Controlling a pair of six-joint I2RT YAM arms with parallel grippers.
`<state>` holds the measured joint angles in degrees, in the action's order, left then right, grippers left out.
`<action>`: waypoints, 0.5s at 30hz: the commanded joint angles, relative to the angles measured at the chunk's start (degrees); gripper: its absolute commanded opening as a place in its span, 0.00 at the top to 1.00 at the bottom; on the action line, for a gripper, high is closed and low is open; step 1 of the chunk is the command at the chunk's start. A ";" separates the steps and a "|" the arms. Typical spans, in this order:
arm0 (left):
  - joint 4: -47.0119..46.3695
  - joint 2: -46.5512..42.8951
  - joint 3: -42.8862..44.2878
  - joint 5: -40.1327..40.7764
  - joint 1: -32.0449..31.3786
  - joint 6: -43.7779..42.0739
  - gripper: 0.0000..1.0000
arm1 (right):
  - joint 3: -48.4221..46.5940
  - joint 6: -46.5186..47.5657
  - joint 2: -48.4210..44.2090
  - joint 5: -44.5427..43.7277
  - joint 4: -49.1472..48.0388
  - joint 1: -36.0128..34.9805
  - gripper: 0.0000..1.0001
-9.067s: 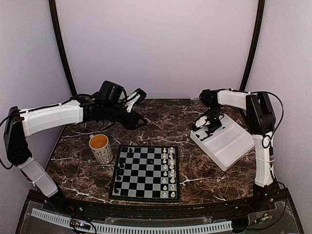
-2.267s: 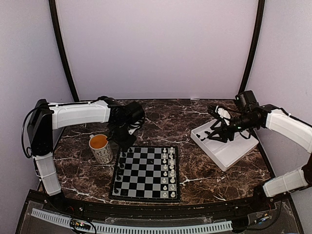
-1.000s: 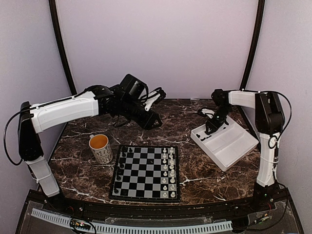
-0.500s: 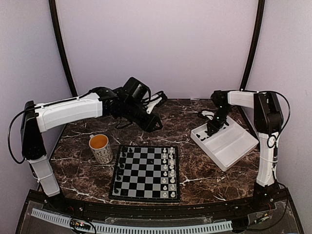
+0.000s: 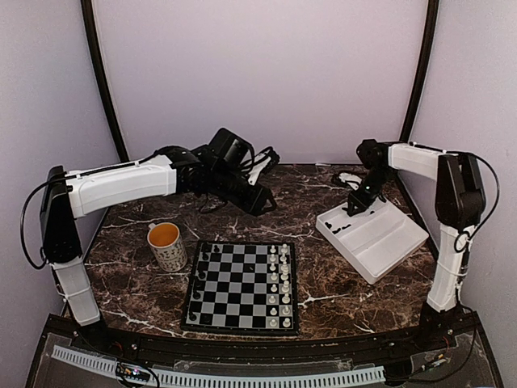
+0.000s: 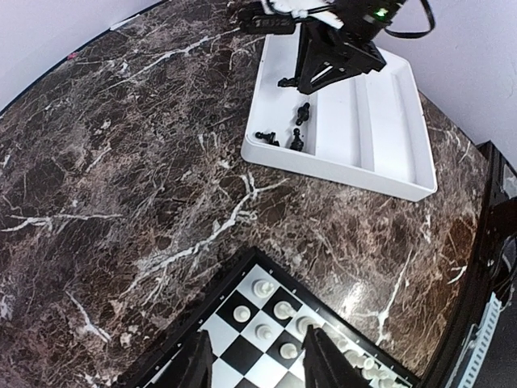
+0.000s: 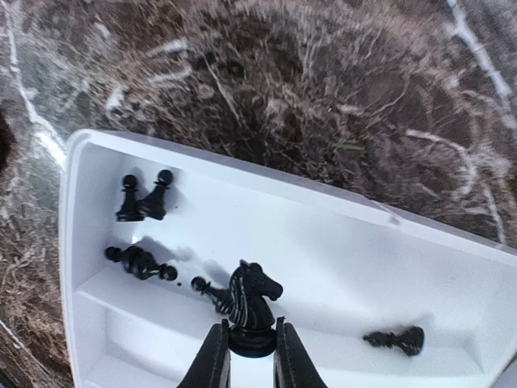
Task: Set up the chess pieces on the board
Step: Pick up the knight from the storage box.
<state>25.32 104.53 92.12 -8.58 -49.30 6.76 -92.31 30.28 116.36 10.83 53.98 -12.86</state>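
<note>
Next, I pass the black knight [image 7: 252,340] to my left gripper for placing, because my right gripper is holding the knight by its base, far from the board's mug side [image 5: 197,305].
In the right wrist view my right gripper [image 7: 249,331] is shut on the base of a black knight [image 7: 253,295], held upright just above the white tray [image 7: 363,250]. Several more black chess pieces [image 7: 142,198] stand or lie in the tray's left end. From above, the right gripper [image 5: 355,206] hangs over the tray's far left corner. The board [image 5: 242,289] lies at centre front, with black pieces [image 5: 199,279] along its left side and white ones on its right. My left gripper [image 5: 260,202] hovers behind the board, open and empty, and its wrist view shows the board's corner [image 6: 242,279] below.
A mug [image 5: 168,245] with an orange inside stands just left of the board. The tray [image 5: 376,238] sits tilted at the right of the marble table. White pieces [image 5: 279,283] fill the board's two right-hand columns. The left wrist view also shows the tray [image 6: 380,121].
The right gripper has closed on the black knight and risen slightly at the tray's far corner. The left arm has swung a little to the right, still behind the board.
</note>
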 commanded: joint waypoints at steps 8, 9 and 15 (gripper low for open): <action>-14.37 3.28 4.53 -8.37 1.73 18.83 0.58 | 10.44 1.05 -24.38 5.15 -7.94 -8.96 0.85; -15.79 3.65 5.00 -10.29 1.74 19.83 0.58 | 11.39 1.21 -25.76 4.26 -8.79 -10.68 0.85; -21.92 5.64 5.08 -17.62 1.76 26.82 0.59 | 11.35 2.52 -29.96 1.38 -9.35 -17.87 0.85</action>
<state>10.04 109.73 96.27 -19.18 -47.46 27.03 -80.58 31.59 88.53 14.26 46.89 -28.40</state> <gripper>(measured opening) 0.415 0.152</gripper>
